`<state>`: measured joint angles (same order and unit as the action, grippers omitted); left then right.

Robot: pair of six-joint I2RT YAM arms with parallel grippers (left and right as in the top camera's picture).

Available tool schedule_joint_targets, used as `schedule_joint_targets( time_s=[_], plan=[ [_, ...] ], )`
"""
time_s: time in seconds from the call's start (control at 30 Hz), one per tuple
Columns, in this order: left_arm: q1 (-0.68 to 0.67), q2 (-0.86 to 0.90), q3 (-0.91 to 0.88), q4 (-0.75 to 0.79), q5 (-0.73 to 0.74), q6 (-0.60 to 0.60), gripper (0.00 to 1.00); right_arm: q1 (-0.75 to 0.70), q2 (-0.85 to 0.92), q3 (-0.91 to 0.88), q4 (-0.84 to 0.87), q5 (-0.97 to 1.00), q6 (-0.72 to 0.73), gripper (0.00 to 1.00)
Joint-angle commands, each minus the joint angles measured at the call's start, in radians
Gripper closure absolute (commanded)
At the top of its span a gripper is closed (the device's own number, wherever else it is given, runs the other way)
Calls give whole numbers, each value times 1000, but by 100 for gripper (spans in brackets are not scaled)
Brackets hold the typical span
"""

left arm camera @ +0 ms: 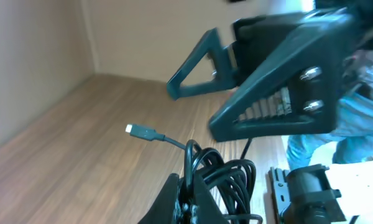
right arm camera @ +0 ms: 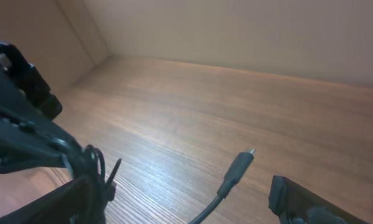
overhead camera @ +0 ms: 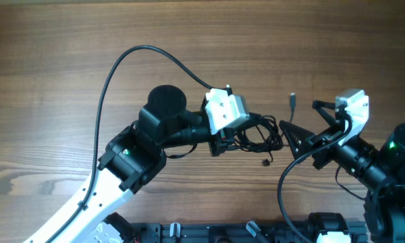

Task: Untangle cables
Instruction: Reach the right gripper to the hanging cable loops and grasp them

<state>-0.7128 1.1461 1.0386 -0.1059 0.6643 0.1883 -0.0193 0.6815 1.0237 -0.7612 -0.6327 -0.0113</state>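
Observation:
Only one edge of the bunched tangle (overhead camera: 243,137) is pinched in the robot's left gripper, so the right gripper should hold its far side (overhead camera: 277,141) while the left gripper takes a new grip on more loops.
The cables (overhead camera: 260,137) hang as a black tangle above the table's middle, seen close up as looped cords (left arm camera: 231,179) in the left wrist view. My left gripper (overhead camera: 231,140) is shut on a strand of the tangle, its jaws (left arm camera: 189,200) pinched on the cord. One plug end (overhead camera: 292,99) sticks out toward the back, and another (overhead camera: 266,162) hangs in front. My right gripper (overhead camera: 298,113) stands open just right of the tangle. A plug-tipped strand (right arm camera: 236,168) runs between its wide-apart fingers (right arm camera: 301,200) without touching them.
The left arm's thick black camera cable (overhead camera: 115,67) arcs over the table's left half. Black arm bases and fittings (overhead camera: 256,233) line the front edge. The right arm's body (overhead camera: 385,169) fills the right side.

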Motion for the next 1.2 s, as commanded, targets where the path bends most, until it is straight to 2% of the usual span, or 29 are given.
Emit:
schedule_joint_targets(
  time_s=[0.0, 0.07, 0.23, 0.37, 0.47, 0.6, 0.77, 1.03, 1.17],
  plan=[
    [4, -22, 3, 65, 88, 17, 96, 4, -3, 26, -3, -68, -99, 13],
    [4, -22, 3, 93, 110, 17, 96, 4, -3, 26, -1, -105, -150, 13],
    [9, -22, 3, 95, 92, 16, 96, 4, -3, 26, 0, -106, -147, 13],
    [66, -22, 3, 95, 56, 13, 96, 4, -3, 26, 0, -105, -146, 12],
    [96, -22, 3, 117, 56, -38, 96, 4, -3, 26, 2, -106, -146, 12],
    [68, -19, 3, 153, 88, -63, 96, 4, -3, 26, 43, -155, -146, 11],
    [42, -18, 3, 145, 87, -61, 96, 4, -3, 26, 96, -125, -146, 11],
    [40, -18, 3, 148, 281, -62, 96, 4, 0, 26, 126, -54, -147, 12],
    [31, -18, 3, 153, 296, -62, 96, 4, 4, 26, 147, -72, -147, 12]
  ],
)
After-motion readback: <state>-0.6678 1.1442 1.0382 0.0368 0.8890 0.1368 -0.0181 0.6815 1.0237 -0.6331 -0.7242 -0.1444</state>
